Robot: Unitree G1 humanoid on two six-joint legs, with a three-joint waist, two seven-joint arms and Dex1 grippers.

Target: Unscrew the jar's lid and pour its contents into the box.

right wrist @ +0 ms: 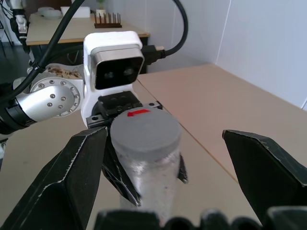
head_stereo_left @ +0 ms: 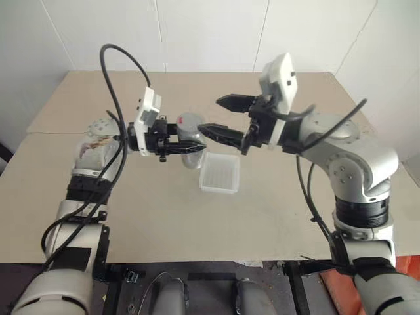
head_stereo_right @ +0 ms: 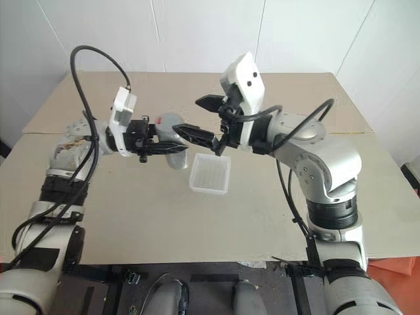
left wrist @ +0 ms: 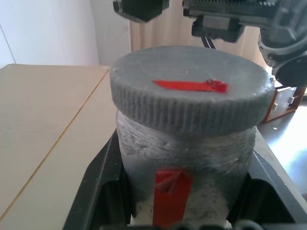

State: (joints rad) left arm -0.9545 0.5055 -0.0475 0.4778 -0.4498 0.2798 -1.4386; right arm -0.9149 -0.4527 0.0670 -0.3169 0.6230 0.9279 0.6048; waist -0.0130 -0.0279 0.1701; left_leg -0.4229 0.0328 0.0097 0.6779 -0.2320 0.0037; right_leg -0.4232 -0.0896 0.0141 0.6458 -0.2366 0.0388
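I expect the lid [head_stereo_left: 191, 121] to turn in place and stay seated when I twist it, because it is a ribbed screw lid [right wrist: 146, 152] that is still fitted on the top of the jar.
My left gripper [head_stereo_left: 187, 146] is shut on the jar [head_stereo_left: 190, 126], a silvery-grey cylinder held above the table with a red mark on its side [left wrist: 171, 191]. The lid [left wrist: 189, 91] sits on the jar's top and carries a red stripe. My right gripper [head_stereo_left: 209, 114] is open just to the right of the lid [right wrist: 145, 132]. In the right wrist view its black fingers [right wrist: 72, 177] stand wide on either side of the lid, not closed on it. The box [head_stereo_left: 220, 172], a shallow translucent white tray, rests on the table below both grippers. The contents are hidden inside the jar.
The beige table [head_stereo_left: 164, 223] has a seam [head_stereo_left: 59, 131] running across its back part, and a white wall stands close behind its far edge. Black cables [head_stereo_left: 111, 65] loop above my left arm. Bare tabletop lies in front of the box.
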